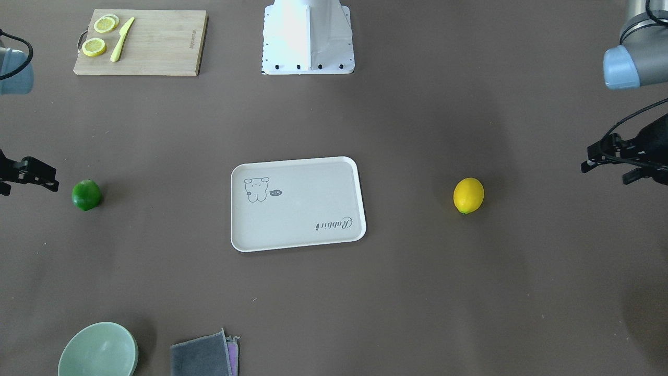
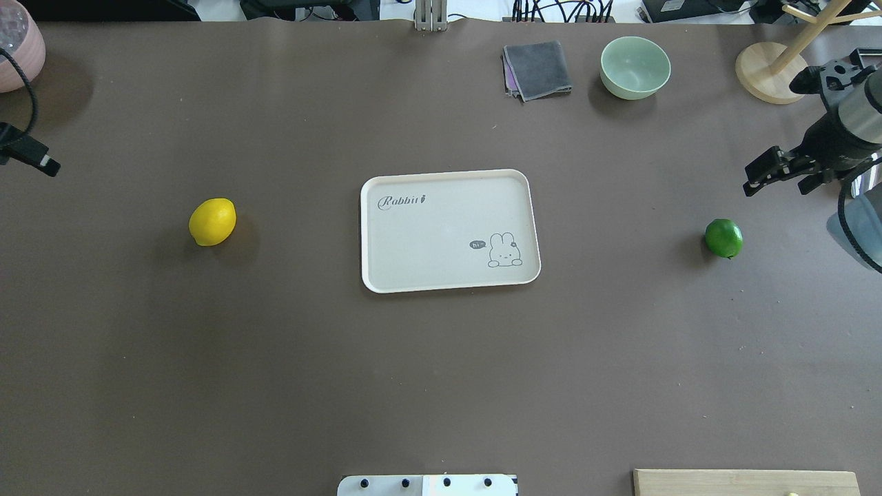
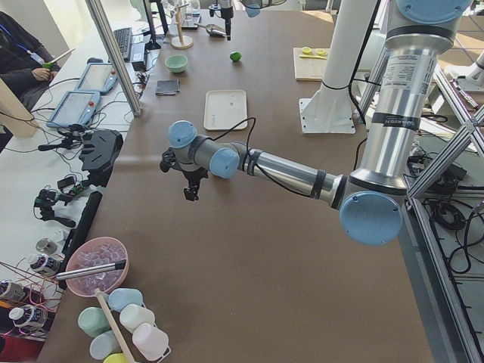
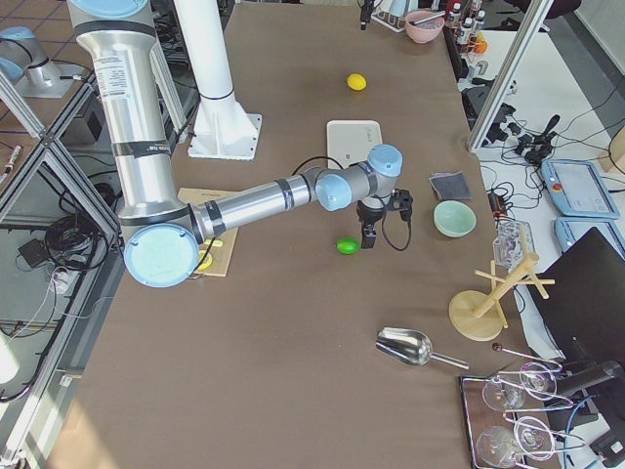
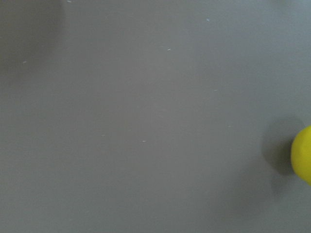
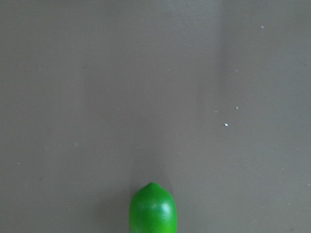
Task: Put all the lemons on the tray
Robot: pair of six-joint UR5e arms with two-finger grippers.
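Observation:
My gripper will place the oblong yellow lemon (image 1: 468, 195) in the off-white tray, which has a flat bottom (image 1: 298, 204), so the lemon should lie on its side there and stay in place.
The yellow lemon (image 2: 212, 222) lies on the brown table left of the off-white tray (image 2: 441, 227). The green lemon (image 2: 723, 238) lies to the tray's right. The tray holds nothing. My left gripper (image 3: 189, 193) hangs above the table at the far left, apart from the yellow lemon, whose edge shows in the left wrist view (image 5: 303, 155). My right gripper (image 4: 368, 237) hangs close beside the green lemon (image 4: 347, 246), just past it; that lemon sits at the bottom of the right wrist view (image 6: 153, 209). No fingers show in either wrist view, but both grippers are open.
A wooden cutting board (image 1: 156, 44) with lemon slices and a yellow knife lies near the robot's base (image 1: 308, 36). A green bowl (image 2: 634, 67), a grey cloth (image 2: 537, 69) and a wooden stand (image 2: 768, 72) are at the far edge. A pink bowl (image 2: 17, 45) sits far left.

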